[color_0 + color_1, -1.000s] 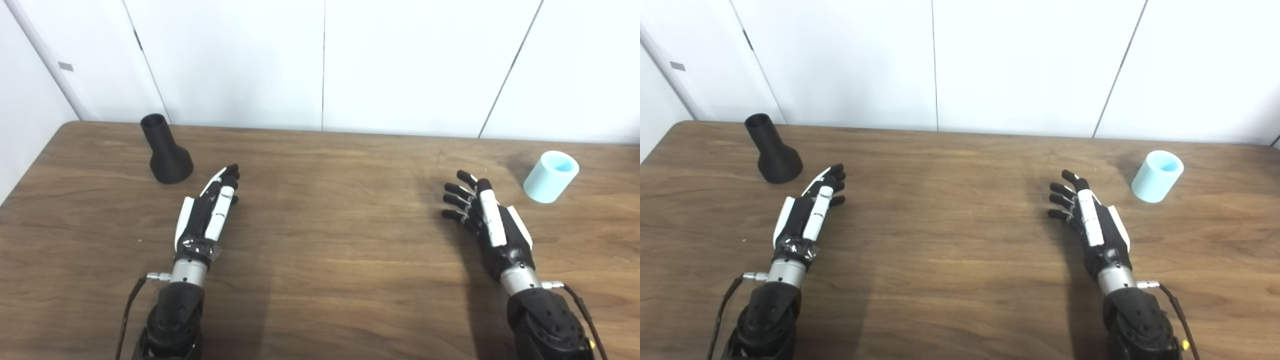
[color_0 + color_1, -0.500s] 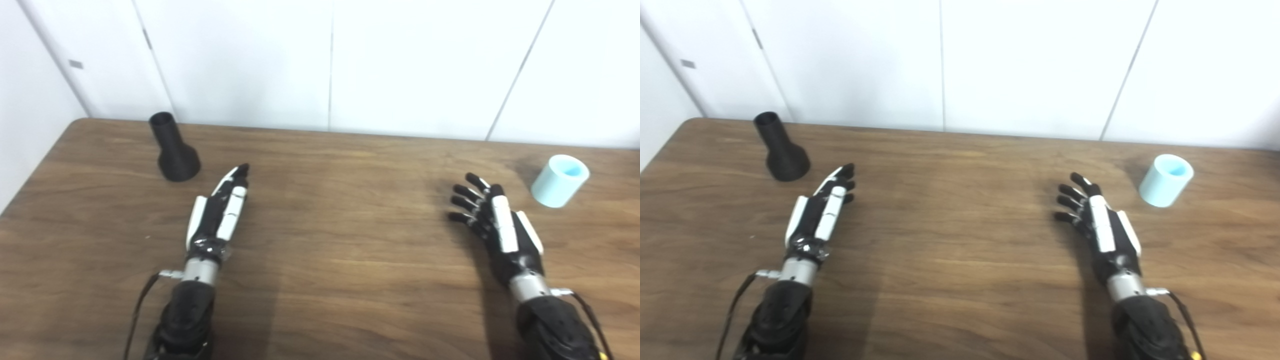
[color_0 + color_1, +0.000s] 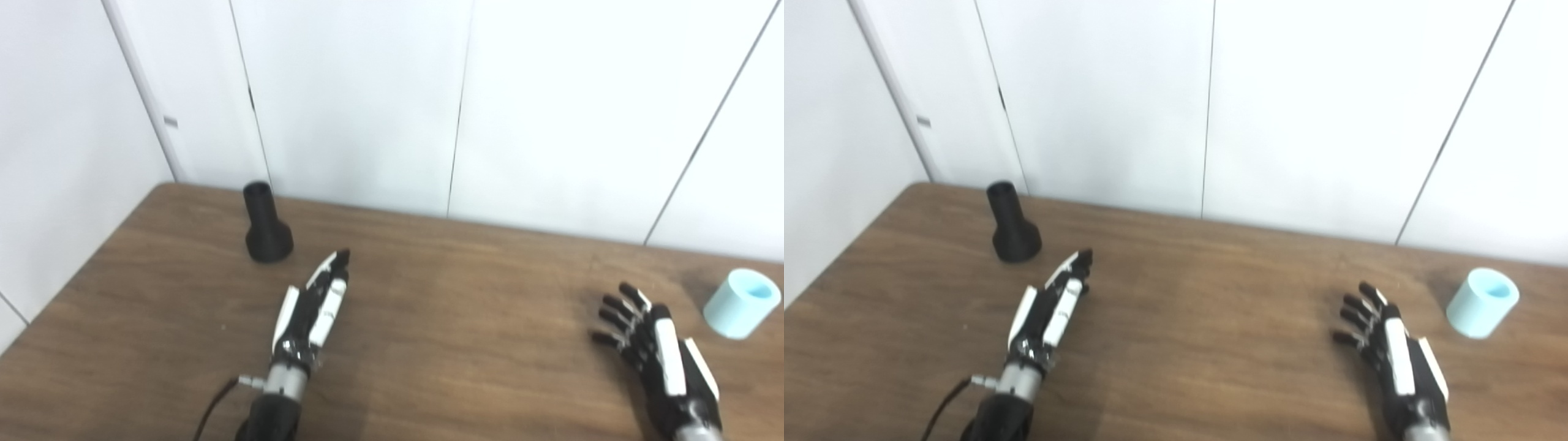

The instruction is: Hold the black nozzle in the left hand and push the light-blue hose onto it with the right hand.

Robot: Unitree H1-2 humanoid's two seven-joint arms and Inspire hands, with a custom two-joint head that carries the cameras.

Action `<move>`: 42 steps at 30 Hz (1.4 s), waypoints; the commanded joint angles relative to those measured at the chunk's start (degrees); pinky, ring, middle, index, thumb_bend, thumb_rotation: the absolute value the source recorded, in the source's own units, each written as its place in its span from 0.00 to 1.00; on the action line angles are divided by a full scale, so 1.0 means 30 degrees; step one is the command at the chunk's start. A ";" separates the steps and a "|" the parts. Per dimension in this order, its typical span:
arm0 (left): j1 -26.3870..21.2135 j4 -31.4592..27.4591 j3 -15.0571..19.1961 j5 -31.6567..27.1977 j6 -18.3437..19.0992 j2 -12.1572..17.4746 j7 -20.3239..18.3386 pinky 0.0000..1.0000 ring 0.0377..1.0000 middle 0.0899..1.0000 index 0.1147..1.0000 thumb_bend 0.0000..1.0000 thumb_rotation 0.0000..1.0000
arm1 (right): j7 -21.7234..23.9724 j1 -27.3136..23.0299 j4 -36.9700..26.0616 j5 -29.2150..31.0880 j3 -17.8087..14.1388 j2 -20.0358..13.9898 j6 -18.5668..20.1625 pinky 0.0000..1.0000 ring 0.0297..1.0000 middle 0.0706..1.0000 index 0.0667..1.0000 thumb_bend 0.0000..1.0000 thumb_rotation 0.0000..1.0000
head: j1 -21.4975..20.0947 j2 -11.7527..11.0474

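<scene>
The black nozzle has a wide base and flares there point(image 3: 268, 229), so the light-blue hose point(image 3: 742, 302) should go over the nozzle's narrow neck and leave that base showing when I push it on.
The black nozzle point(image 3: 266, 225) stands upright on its wide base at the table's far left, narrow neck up. My left hand point(image 3: 313, 302) lies open just right of and nearer than it, fingertips pointing toward the wall, not touching it. The light-blue hose piece point(image 3: 742, 303), a short hollow cylinder, stands at the far right. My right hand point(image 3: 656, 349) is open with fingers spread, left of and below the hose, a hand's width away. Neither hand holds anything.
The brown wooden table point(image 3: 453, 318) ends at a white panelled wall point(image 3: 392, 104) just behind the nozzle and hose. Its left edge runs diagonally close to the nozzle. Bare wood stretches between the two hands.
The camera has tilted up and turned left, so the whole scene sits lower and further right. The left hand has not moved. Nozzle and hose have not moved.
</scene>
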 commanded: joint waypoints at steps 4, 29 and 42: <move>0.0051 0.0639 -0.0396 0.0191 0.0832 -0.0457 -0.0248 0.89 0.94 0.92 0.92 0.33 0.88 | -0.0139 -0.0101 0.0187 0.0223 -0.0088 0.0180 0.0935 0.76 0.84 0.85 0.94 0.34 1.00 | 0.0150 -0.0745; 0.0162 0.0886 -0.0600 0.1236 0.0050 -0.0443 0.0467 0.90 0.92 0.90 0.89 0.34 0.75 | 0.0184 0.0264 -0.0302 0.0334 0.0037 0.0026 0.0526 0.75 0.85 0.85 0.95 0.35 1.00 | 0.0112 -0.0569; 0.0750 -0.2562 -0.0357 0.3812 0.1240 -0.1241 0.2068 0.73 0.80 0.82 0.82 0.58 0.28 | -0.0363 0.0658 -0.1460 -0.0367 0.0154 -0.0028 0.1234 0.75 0.83 0.84 0.94 0.29 1.00 | 0.0076 -0.0031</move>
